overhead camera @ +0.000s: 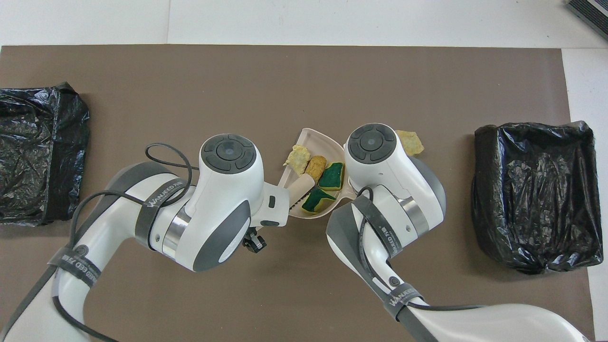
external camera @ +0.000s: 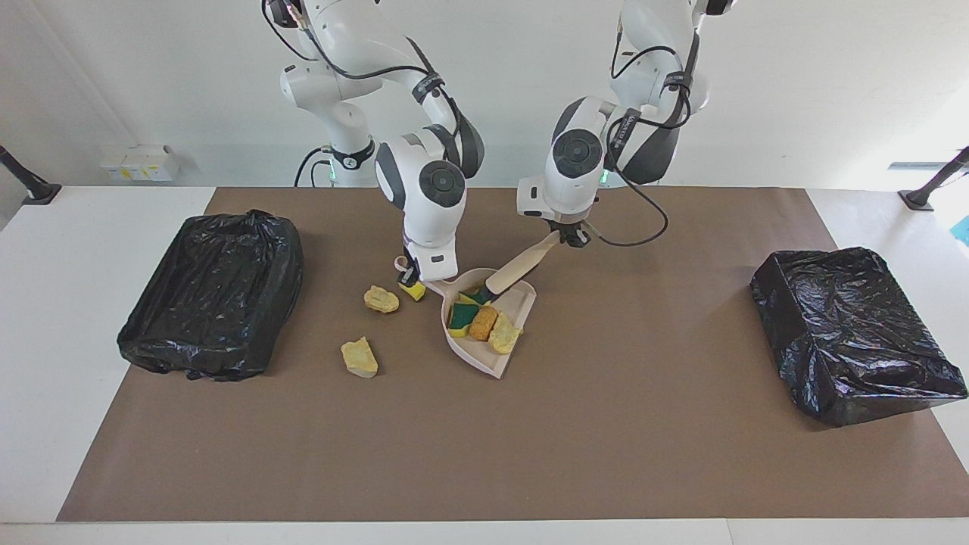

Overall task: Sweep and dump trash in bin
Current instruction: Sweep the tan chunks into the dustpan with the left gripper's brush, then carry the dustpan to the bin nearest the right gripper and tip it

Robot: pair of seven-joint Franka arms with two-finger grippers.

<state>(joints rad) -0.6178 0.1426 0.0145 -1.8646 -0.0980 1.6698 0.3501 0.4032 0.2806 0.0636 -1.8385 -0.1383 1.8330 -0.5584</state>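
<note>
I should move my left gripper back before my right gripper tips the loaded dustpan into its nearer bin [overhead camera: 537, 196], because the brush's bristle end [external camera: 487, 294] hangs over the dustpan.
The beige dustpan [external camera: 521, 301] lies mid-table, my right gripper [external camera: 413, 275] shut on its handle. In the pan lie trash pieces: green-and-yellow sponge bits [external camera: 461, 317], a tan lump [external camera: 482, 323] and a pale lump [external camera: 505, 335]. My left gripper [external camera: 569, 236] is shut on the brush [external camera: 522, 266], which slants down with its bristle end over the pan's back part. From overhead the pan [overhead camera: 314, 137] and its sponge bits [overhead camera: 332, 175] show between the two arms. Outside the pan lie two yellow lumps [external camera: 381, 300] [external camera: 359, 357] and a small yellow sponge [external camera: 413, 292] beside the right gripper.
Two black-bagged bins stand on the brown mat: one [external camera: 212, 295] at the right arm's end, one [external camera: 855, 333] at the left arm's end. In the overhead view one lump [overhead camera: 411, 142] peeks out beside the right arm's wrist.
</note>
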